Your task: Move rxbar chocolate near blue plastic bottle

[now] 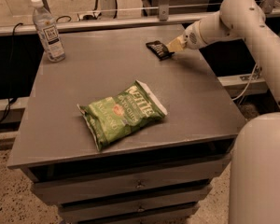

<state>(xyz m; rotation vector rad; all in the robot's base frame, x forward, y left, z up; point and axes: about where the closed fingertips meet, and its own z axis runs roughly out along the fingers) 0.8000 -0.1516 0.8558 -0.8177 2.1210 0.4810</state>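
Observation:
Most of the bar is beyond my gripper's fingers, which are only at the rxbar chocolate's end (168, 54), so I should open, come over the bar (159, 49) and close before lifting.
The rxbar chocolate (157, 49), a small flat black wrapper, is at the far right part of the grey table top (84, 78). My gripper (173, 46) reaches in from the right and is just by the bar's right end, not holding it; the bar lies on the table. The plastic bottle (47, 30), clear with a white cap and white label, stands upright at the table's far left corner, well away from the bar.
A big green crinkly chip bag (121, 114) lies in the middle front of the table. My white arm (242, 13) spans the far right side. A rail with cables (130, 17) runs behind the table. Drawers (135, 185) sit below the top.

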